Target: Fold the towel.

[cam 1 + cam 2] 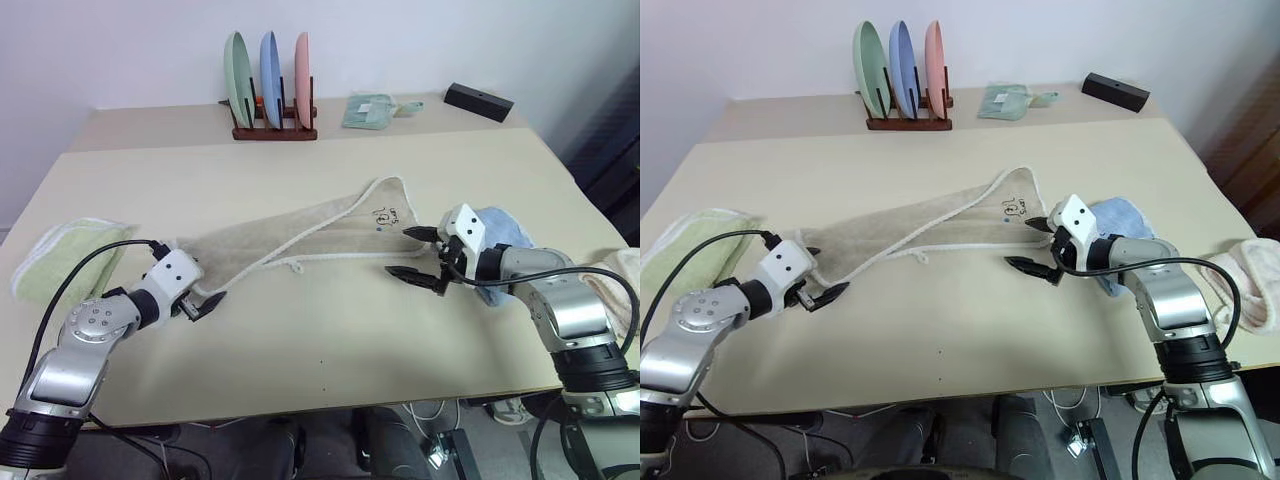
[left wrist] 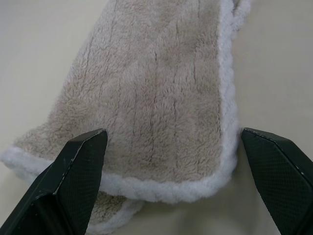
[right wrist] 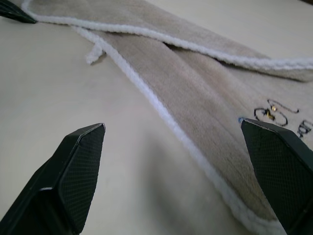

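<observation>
The towel's doubled layers (image 1: 222, 250) will bunch up and slide along together when I pull, because a second white edge (image 2: 119, 219) peeks out under the towel's end.
The towel (image 1: 300, 235) is beige with white corded edging and lies stretched across the middle of the table in a long, loosely doubled strip. A dark printed mark (image 1: 385, 214) sits near its right corner, and a small loop (image 1: 293, 266) sticks out of its front edge. My left gripper (image 1: 198, 275) is open at the towel's left end, which lies between its fingers (image 2: 83, 166) without being clamped. My right gripper (image 1: 400, 251) is open just off the towel's right corner, its far fingertip (image 3: 274, 161) beside the printed mark (image 3: 274, 112).
A light green folded towel (image 1: 60, 260) lies at the table's left edge. A light blue cloth (image 1: 503, 228) sits under my right wrist. At the back stand a plate rack (image 1: 270, 90), a folded pale green cloth (image 1: 368, 110) and a black box (image 1: 478, 100). Another pale towel (image 1: 620, 280) lies at the right edge.
</observation>
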